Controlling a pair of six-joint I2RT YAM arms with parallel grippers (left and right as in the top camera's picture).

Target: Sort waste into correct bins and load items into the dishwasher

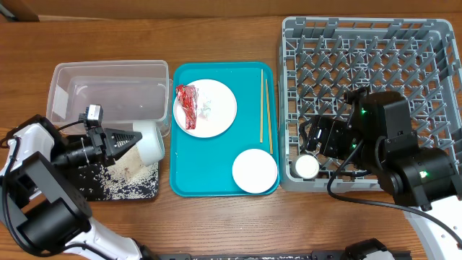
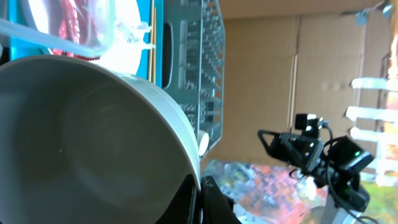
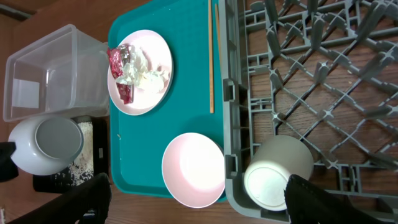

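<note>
The robot's left gripper should go on to the teal tray before it lets go of the grey-white bowl upright there, with the grey-white bowl's inside (image 2: 93, 137) empty and the teal tray open (image 1: 203, 171) beside the pink bowl.
My left gripper (image 1: 133, 141) is shut on the rim of the grey-white bowl (image 1: 149, 141), tipped on its side over the flat black tray (image 1: 94, 189), where loose rice (image 1: 126, 177) lies. In the left wrist view the gripper (image 2: 200, 186) pinches the bowl's rim (image 2: 93, 137). The white plate (image 1: 216, 108) holds the red wrapper (image 1: 188, 106) and white tissue (image 1: 207, 108). The chopsticks (image 1: 264, 108) and pink bowl (image 1: 254, 170) lie on the teal tray. The white cup (image 1: 306, 167) lies in the dish rack's (image 1: 375, 50) front left corner. My right gripper (image 1: 315, 141) hangs open and empty above the cup (image 3: 277, 171).
The clear tub (image 1: 108, 90) stands behind the black tray, with nothing visible inside. The teal tray (image 1: 184, 166) sits between the bins and the rack. The wooden table's edge runs along the front.
</note>
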